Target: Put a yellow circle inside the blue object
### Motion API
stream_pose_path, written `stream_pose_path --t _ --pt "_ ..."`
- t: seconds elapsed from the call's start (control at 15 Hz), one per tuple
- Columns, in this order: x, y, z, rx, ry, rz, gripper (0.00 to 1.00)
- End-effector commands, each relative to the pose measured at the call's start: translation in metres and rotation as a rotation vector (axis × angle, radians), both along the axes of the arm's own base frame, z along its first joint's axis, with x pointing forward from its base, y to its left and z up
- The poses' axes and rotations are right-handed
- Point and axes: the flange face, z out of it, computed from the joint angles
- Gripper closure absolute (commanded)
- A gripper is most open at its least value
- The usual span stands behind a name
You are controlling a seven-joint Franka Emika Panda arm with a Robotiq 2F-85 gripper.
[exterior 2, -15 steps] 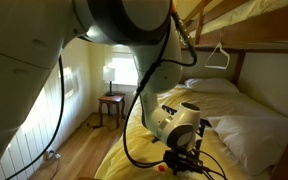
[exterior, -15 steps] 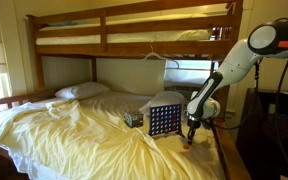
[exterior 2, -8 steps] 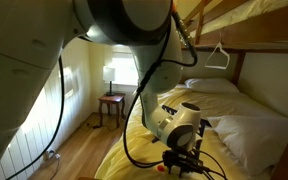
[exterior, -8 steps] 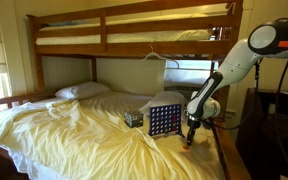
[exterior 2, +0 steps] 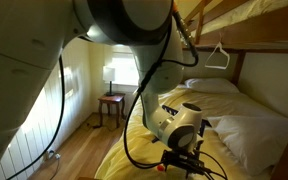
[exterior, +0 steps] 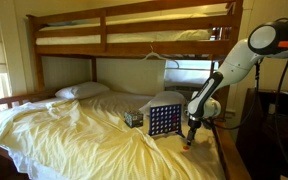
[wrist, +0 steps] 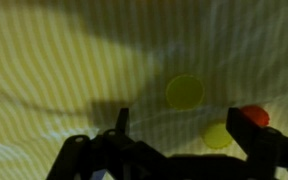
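Observation:
The yellow circle (wrist: 217, 136) beside the red disc is too near one finger, so the robot should turn its gripper and centre it over that circle before the gripper closes on that circle.
The blue object (exterior: 165, 121) stands upright on the yellow bedsheet, a dark-blue grid with round holes. My gripper (exterior: 191, 135) hangs just to its right, low over the sheet. In the wrist view my gripper (wrist: 184, 120) is open, its dark fingers (wrist: 121, 122) spread wide with nothing between them. One yellow circle (wrist: 184, 92) lies flat on the sheet just beyond the fingertips. A second yellow circle (wrist: 218, 135) lies nearer the right finger. A red disc (wrist: 256, 116) sits partly hidden behind that finger.
A small dark patterned box (exterior: 133, 118) sits left of the grid. The upper bunk's wooden frame (exterior: 134, 25) spans overhead and a pillow (exterior: 81, 91) lies at the bed's head. In an exterior view the arm (exterior 2: 174, 125) fills the foreground, with a side table and lamp (exterior 2: 111, 85) beyond.
The arm has hardly moved in either exterior view; the earlier frames do not show the jaws plainly.

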Motion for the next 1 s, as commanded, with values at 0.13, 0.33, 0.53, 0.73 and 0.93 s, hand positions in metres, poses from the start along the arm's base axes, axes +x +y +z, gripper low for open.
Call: stream_pose_path --t 0.13,0.33,0.53,0.73,0.93 --pt "-0.0062 -0.0042 0.0034 -0.001 0.030 -0.008 0.00" --pt "-0.0080 -0.0065 0.0024 -0.003 0.046 -0.016 0.02" --pt "-0.0068 -0.0066 0.0018 0.004 0.039 -0.017 0.17" --pt "-0.0052 -0.0052 0.0019 0.010 0.024 -0.013 0.46" --pt "-0.0046 -0.0039 0.0014 0.013 0.018 -0.007 0.69"
